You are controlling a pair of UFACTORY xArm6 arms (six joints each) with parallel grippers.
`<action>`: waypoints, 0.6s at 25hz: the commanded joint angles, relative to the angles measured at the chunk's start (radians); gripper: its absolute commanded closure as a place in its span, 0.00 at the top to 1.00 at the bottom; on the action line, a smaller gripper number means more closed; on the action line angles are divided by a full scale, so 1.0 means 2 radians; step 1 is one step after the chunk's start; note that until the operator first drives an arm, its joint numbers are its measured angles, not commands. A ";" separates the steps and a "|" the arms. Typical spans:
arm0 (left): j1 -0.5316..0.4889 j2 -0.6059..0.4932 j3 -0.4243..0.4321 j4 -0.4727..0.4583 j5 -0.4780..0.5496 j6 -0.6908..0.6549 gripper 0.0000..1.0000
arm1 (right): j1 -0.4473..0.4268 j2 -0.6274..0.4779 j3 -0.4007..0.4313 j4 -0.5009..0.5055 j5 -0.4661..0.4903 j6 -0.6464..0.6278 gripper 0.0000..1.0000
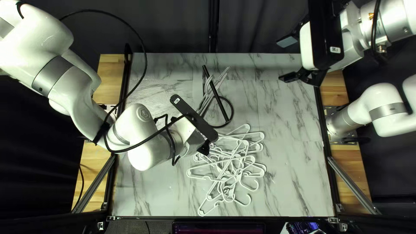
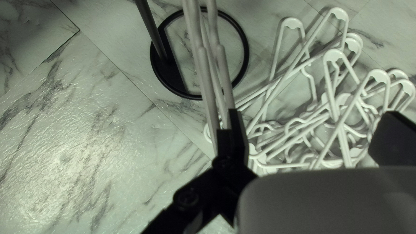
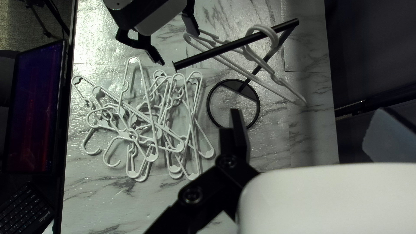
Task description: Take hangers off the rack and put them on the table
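Observation:
A gap [image 2: 219, 84] runs between the hanging hangers, so the hanger [image 2: 227, 87] I grip next will unhook alone when I lift it, leaving its neighbor swaying on the bar.
My left gripper [image 1: 204, 148] is open near the black rack [image 1: 217, 95] in the top left view. White hangers [image 1: 211, 89] hang on the rack's bar. From the left wrist, the lower ends of the hanging hangers [image 2: 208, 86] reach one finger of the open left gripper [image 2: 310, 115], which has nothing clasped. Other white hangers [image 1: 234, 170] lie in a tangled pile on the table. High near the table's far right, my right gripper [image 1: 281, 60] stands open; its wrist view shows the right gripper [image 3: 303, 121] empty, with the rack's bar [image 3: 238, 45] ahead.
Marble-patterned table [image 1: 294, 173] extends right of the pile and the rack. A dark curtain [image 1: 173, 26] hangs behind the far edge. A screen [image 3: 32, 108] and a keyboard [image 3: 26, 210] stand beyond the near edge. Black cable loops run along my left arm.

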 commanded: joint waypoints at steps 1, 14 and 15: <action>0.003 -0.001 0.003 0.000 -0.003 0.002 1.00 | 0.000 0.000 0.000 0.000 0.000 0.000 1.00; 0.005 -0.005 0.006 -0.004 0.006 0.014 1.00 | 0.000 0.000 0.000 0.000 0.000 0.000 1.00; 0.005 -0.006 0.006 -0.003 0.006 0.014 1.00 | 0.000 0.000 0.000 0.000 0.000 0.000 1.00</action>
